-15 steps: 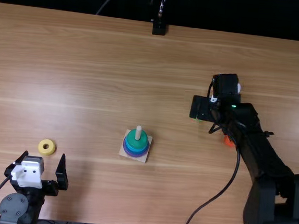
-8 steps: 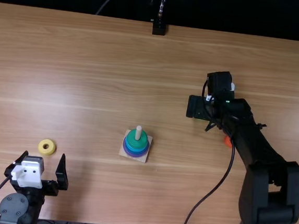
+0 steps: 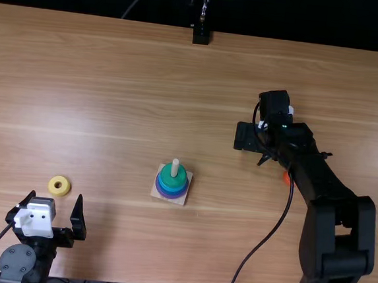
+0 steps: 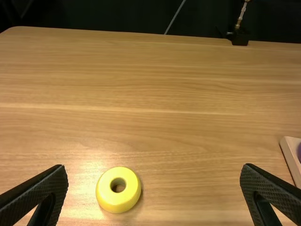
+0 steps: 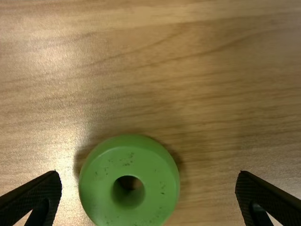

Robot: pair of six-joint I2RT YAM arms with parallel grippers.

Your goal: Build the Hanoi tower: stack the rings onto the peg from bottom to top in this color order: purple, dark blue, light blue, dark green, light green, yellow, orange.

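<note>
My gripper will leave the peg's tip showing when it lowers the light green ring (image 5: 129, 181), because the peg (image 3: 175, 167) stands well above the dark green ring.
My left gripper (image 3: 52, 210) stands open at the near left of the table, just nearer than the yellow ring (image 3: 59, 185). In the left wrist view the yellow ring (image 4: 118, 189) lies between and beyond the fingers of my left gripper (image 4: 154, 181). Right of the middle, my right gripper (image 3: 247, 137) is over the table; in its wrist view, my right gripper (image 5: 148, 181) is open with the light green ring (image 5: 129, 181) lying flat between its fingers. The peg (image 3: 175, 167) holds purple, blue shades and, on top, a dark green ring (image 3: 171, 179).
The orange ring (image 3: 287, 178) lies partly hidden under the right arm, whose cable hangs toward the near edge. A wooden base (image 3: 158, 193) carries the tower near the middle. A black stand (image 3: 201, 35) is at the table's far edge.
My right gripper and arm have shifted a little to the left, and the bit of green seen beside the gripper is now covered. The left arm has kept still.
</note>
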